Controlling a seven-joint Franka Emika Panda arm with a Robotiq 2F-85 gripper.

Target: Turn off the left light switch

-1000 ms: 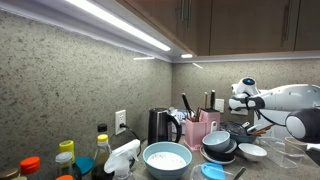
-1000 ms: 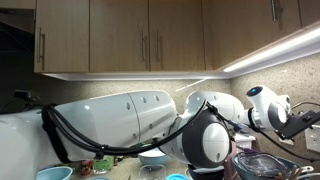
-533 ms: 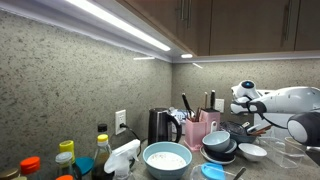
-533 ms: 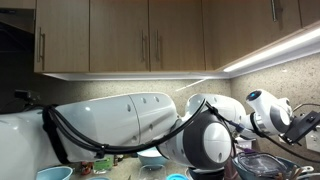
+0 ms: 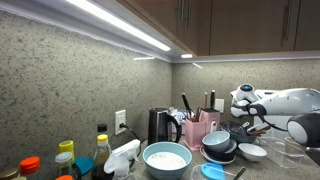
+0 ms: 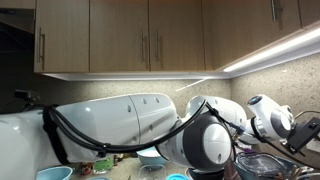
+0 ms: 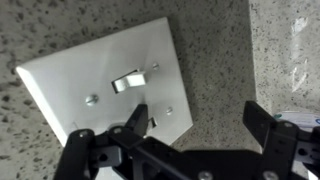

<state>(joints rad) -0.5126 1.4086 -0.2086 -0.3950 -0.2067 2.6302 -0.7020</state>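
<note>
Next, my gripper moves its black finger clear and lines up the end of that finger with the second toggle (image 7: pixel 151 122) first, because the toggle is partly behind the finger.
In the wrist view a white double switch plate (image 7: pixel 100 85) sits tilted on the speckled wall. One toggle (image 7: pixel 126 82) shows in full at the plate's middle. A second toggle (image 7: pixel 153 122) is partly hidden behind one black finger. My gripper (image 7: pixel 198 125) is open and empty, with one fingertip over the plate's lower edge and the other over bare wall. In both exterior views the white arm (image 5: pixel 283 101) (image 6: pixel 268 116) reaches toward the wall. The switch plate itself shows in part at the right edge of the second exterior view.
A crowded counter lies below the arm: a black kettle (image 5: pixel 161 127), a pink utensil holder (image 5: pixel 198 129), a white bowl (image 5: pixel 166 158), stacked dark bowls (image 5: pixel 219 146), bottles (image 5: pixel 66 160) and a spray bottle (image 5: pixel 121 156). A wall outlet (image 5: pixel 120 121) sits behind them. Wooden cabinets (image 6: pixel 150 38) hang overhead.
The arm has dropped a little lower in both exterior views, and its wrist has shifted slightly toward the wall.
</note>
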